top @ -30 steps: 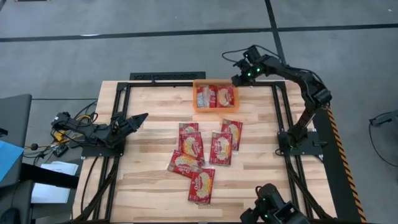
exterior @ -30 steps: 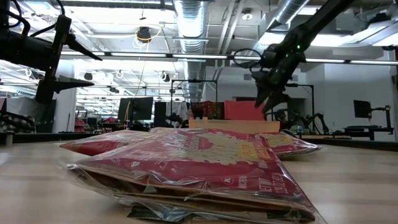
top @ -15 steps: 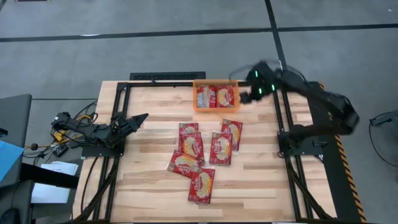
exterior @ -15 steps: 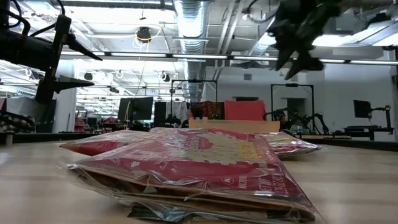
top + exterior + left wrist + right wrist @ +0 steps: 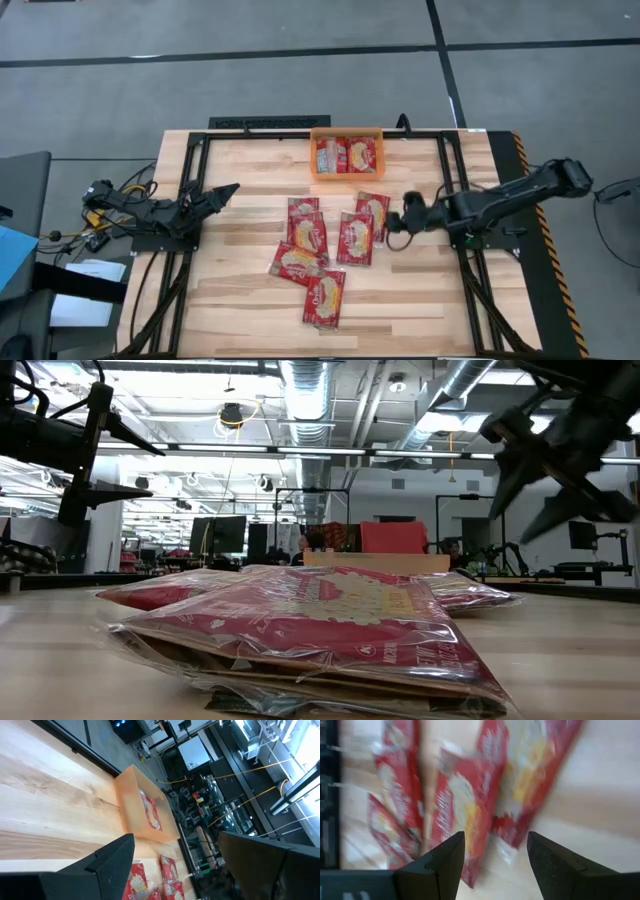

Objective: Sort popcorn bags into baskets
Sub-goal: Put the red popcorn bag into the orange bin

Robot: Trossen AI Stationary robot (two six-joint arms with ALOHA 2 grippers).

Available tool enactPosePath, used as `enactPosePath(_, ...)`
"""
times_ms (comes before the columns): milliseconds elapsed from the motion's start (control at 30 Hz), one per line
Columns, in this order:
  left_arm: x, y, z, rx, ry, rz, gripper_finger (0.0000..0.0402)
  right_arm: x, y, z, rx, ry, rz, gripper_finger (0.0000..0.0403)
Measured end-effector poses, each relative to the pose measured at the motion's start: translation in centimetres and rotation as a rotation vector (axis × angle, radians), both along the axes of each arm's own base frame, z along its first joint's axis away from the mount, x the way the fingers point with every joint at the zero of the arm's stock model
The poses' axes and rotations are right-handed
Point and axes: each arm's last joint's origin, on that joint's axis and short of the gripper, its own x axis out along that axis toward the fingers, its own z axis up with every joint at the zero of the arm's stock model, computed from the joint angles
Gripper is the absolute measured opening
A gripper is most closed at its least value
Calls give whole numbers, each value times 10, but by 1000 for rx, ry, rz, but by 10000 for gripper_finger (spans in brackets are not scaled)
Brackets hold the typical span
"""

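I see the popcorn bag's long edge lying [image 5: 354, 239] over its neighbour, so the popcorn bag will come away alone when I lift and leave that neighbour lying.
Several red popcorn bags [image 5: 322, 240] with cream centres lie flat and partly overlapping mid-table; they fill the foreground of the low view [image 5: 300, 610]. More bags [image 5: 347, 155] lie in the orange basket [image 5: 313, 158] at the far edge, which also shows in the left wrist view [image 5: 131, 800]. My right gripper [image 5: 396, 222] is open and hovers just right of the rightmost loose bag [image 5: 372, 214]. Its wrist view looks past the open fingers [image 5: 495, 842] onto the bags [image 5: 460, 810]. My left gripper [image 5: 226, 190] waits open at the table's left side.
A black metal frame [image 5: 300, 137] runs around the wooden table top. Bare wood lies on the near right [image 5: 410, 290] and between the left arm and the bags [image 5: 250, 230]. Cables and gear sit off the table's left edge [image 5: 100, 200].
My right gripper has swung away from above the basket's right end, out toward the table's right, then toward the near edge and down. It now sits low beside the rightmost loose bag. The bags and the left arm have stayed put.
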Motion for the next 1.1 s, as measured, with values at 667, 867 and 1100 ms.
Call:
enactPosePath(667, 1, -1, 1, 5, -4, -51, 279, 64, 41, -72, 87, -80, -10, 233)
enactPosePath(867, 1, -1, 1, 5, -4, -51, 279, 74, 38, -84, 71, -107, -7, 192)
enactPosePath(1100, 1, -1, 1, 6, -4, -51, 279, 76, 34, -84, 51, -107, 13, 32)
